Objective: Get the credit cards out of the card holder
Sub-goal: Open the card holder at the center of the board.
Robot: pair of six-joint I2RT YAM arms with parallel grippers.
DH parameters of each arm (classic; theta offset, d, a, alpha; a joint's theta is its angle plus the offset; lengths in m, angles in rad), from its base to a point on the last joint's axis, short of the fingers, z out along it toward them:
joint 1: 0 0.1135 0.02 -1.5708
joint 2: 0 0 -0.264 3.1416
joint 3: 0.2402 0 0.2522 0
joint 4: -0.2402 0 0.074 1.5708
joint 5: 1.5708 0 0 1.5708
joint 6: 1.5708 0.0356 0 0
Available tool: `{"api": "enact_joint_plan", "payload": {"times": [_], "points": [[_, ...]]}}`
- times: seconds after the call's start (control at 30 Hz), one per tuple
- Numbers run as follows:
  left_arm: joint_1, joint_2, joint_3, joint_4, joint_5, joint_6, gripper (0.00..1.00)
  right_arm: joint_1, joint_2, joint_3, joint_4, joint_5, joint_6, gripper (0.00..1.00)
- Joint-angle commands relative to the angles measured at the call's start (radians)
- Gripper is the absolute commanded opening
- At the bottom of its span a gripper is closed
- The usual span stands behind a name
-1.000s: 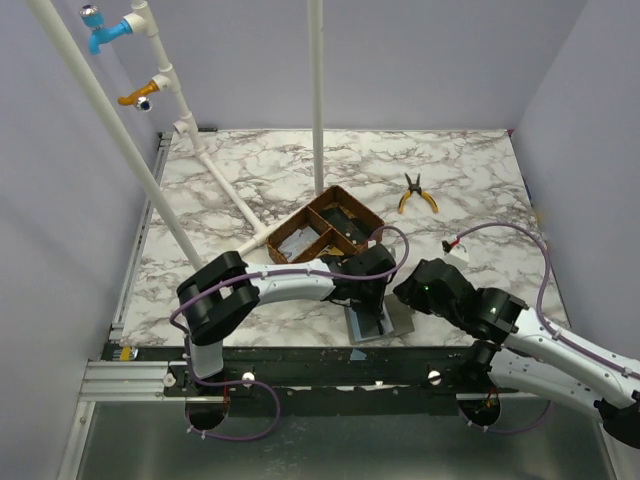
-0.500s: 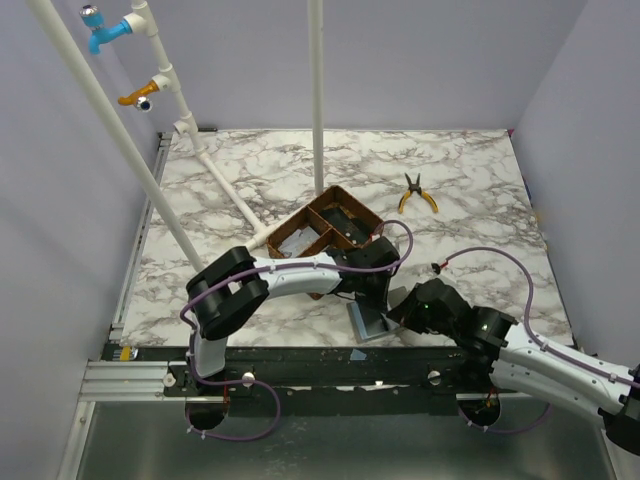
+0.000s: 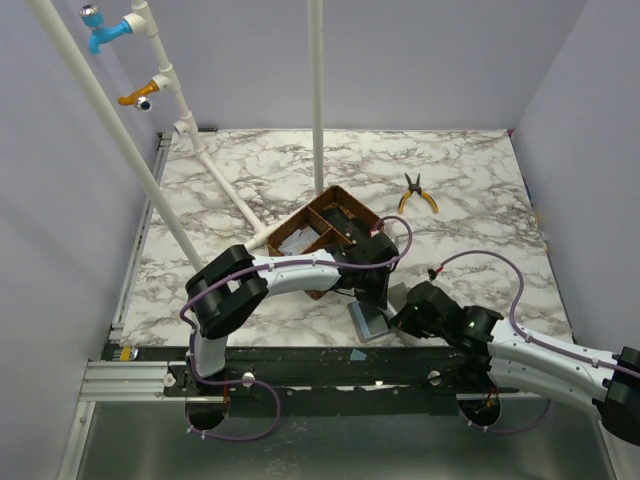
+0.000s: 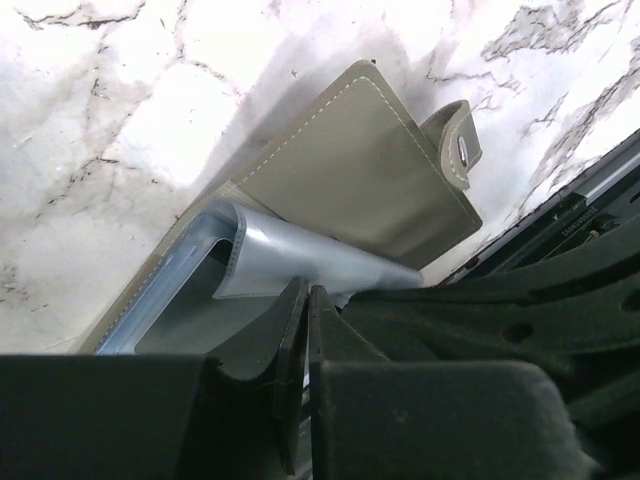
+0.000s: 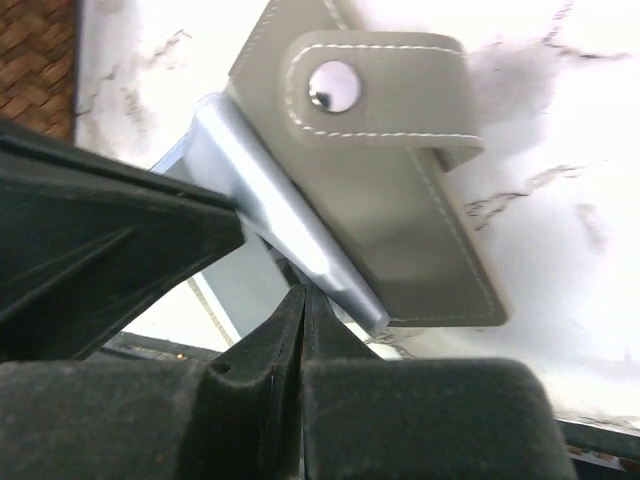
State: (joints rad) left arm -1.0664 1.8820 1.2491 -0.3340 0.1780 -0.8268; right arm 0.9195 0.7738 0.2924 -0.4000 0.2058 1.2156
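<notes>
The card holder's curled flap [image 5: 285,220] is crowded by both grippers, so my left gripper should hold the card holder's outer edge [image 3: 354,320] steady before my right gripper pinches the card holder's dark part.
The grey card holder [image 3: 368,323] lies open near the table's front edge. Its outside [image 4: 370,170] is olive-grey with a snap tab [image 5: 335,85]. Its pale blue inner flap [image 4: 290,265] is lifted and curled. My left gripper [image 3: 372,298] stands over it with its jaws shut [image 4: 305,292] on the edge of that flap; a thin pale sliver shows between them. My right gripper [image 3: 402,318] is shut, its tips [image 5: 303,292] pressed under the raised flap [image 5: 290,220]. Whitish credit cards [image 3: 293,245] lie in the woven wicker tray. No card shows clearly in the holder.
The woven wicker tray [image 3: 345,205] stands just behind the card holder. Yellow-handled pliers [image 3: 416,193] lie at the back right. White pipes [image 3: 317,100] rise at the back and left. The table's front edge [image 3: 330,350] is right beside the holder.
My right arm has swung left and lower, bringing its gripper onto the card holder's right side. My left gripper has shifted slightly over the holder, and the flap stands lifted.
</notes>
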Motion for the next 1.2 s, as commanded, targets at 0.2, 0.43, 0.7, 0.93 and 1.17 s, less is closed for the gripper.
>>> {"api": "enact_joint_plan", "payload": {"times": [0.2, 0.43, 0.7, 0.93, 1.17], "points": [[0.003, -0.142, -0.064, -0.034, -0.045, 0.049, 0.23, -0.001, 0.017, 0.046, -0.097, 0.168, 0.073, 0.03], [0.004, -0.221, -0.161, -0.030, -0.066, 0.031, 0.25, -0.001, 0.022, 0.060, -0.066, 0.208, 0.054, 0.08], [0.004, -0.247, -0.239, 0.002, -0.062, 0.003, 0.21, 0.000, 0.115, 0.088, -0.013, 0.222, 0.012, 0.35], [0.005, -0.248, -0.253, 0.007, -0.063, -0.005, 0.20, -0.001, 0.155, 0.122, 0.001, 0.237, -0.032, 0.54], [0.008, -0.248, -0.275, 0.027, -0.053, -0.020, 0.17, -0.001, 0.209, 0.133, 0.024, 0.222, -0.045, 0.63]]}}
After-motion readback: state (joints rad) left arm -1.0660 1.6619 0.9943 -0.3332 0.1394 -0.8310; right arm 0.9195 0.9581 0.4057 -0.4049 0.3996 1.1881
